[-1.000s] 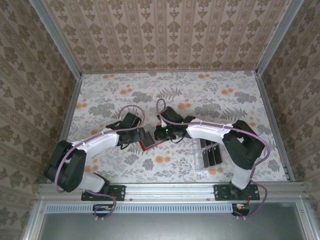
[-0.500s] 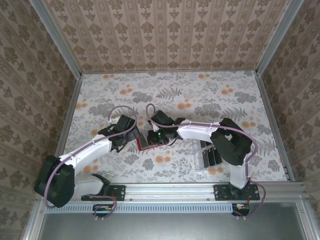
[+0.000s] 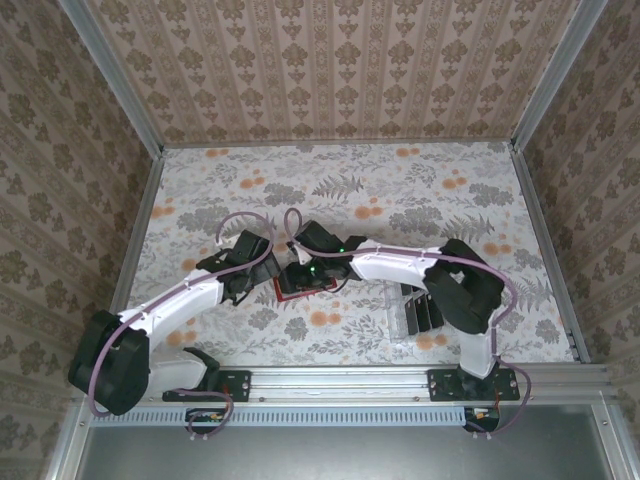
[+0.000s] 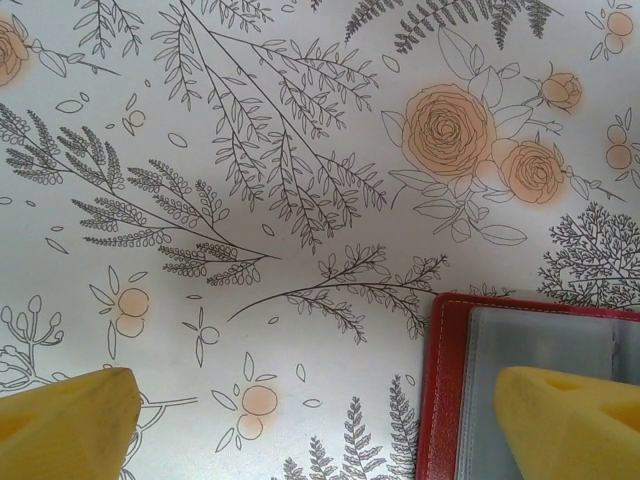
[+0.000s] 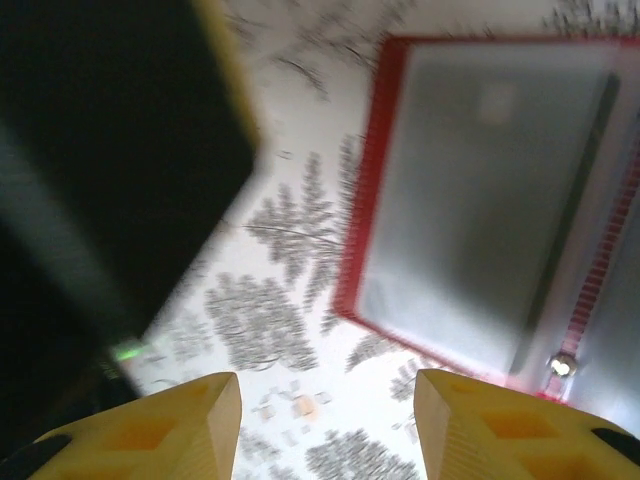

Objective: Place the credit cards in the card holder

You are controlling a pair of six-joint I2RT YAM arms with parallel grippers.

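Note:
The robot's right gripper has empty, open fingers and the black credit cards (image 3: 424, 312) stand apart in the clear tray, so it should keep going there and close on the nearest card (image 3: 411, 316).
The red card holder (image 3: 291, 293) lies open on the flowered table between the two grippers. Its grey clear sleeve faces up in the left wrist view (image 4: 455, 400) and in the blurred right wrist view (image 5: 480, 200). My left gripper (image 3: 268, 274) stands wide open (image 4: 320, 430) at the holder's left edge, one yellow fingertip (image 4: 570, 420) over the sleeve and the other over bare table. My right gripper (image 3: 300, 270) hovers open (image 5: 330, 430) beside the holder, nothing between its fingers. Black credit cards (image 3: 422, 305) stand in a clear tray to the right.
The clear slotted tray (image 3: 400, 322) sits under the right arm's elbow, near the front edge. Wallpapered walls with metal rails (image 3: 140, 230) fence the table on three sides. A dark blurred part of the left arm (image 5: 100, 150) looms close to my right gripper.
My right gripper has gone from shut to open and slid left over the card holder. The left arm's elbow swung out to the left while its gripper stayed by the holder.

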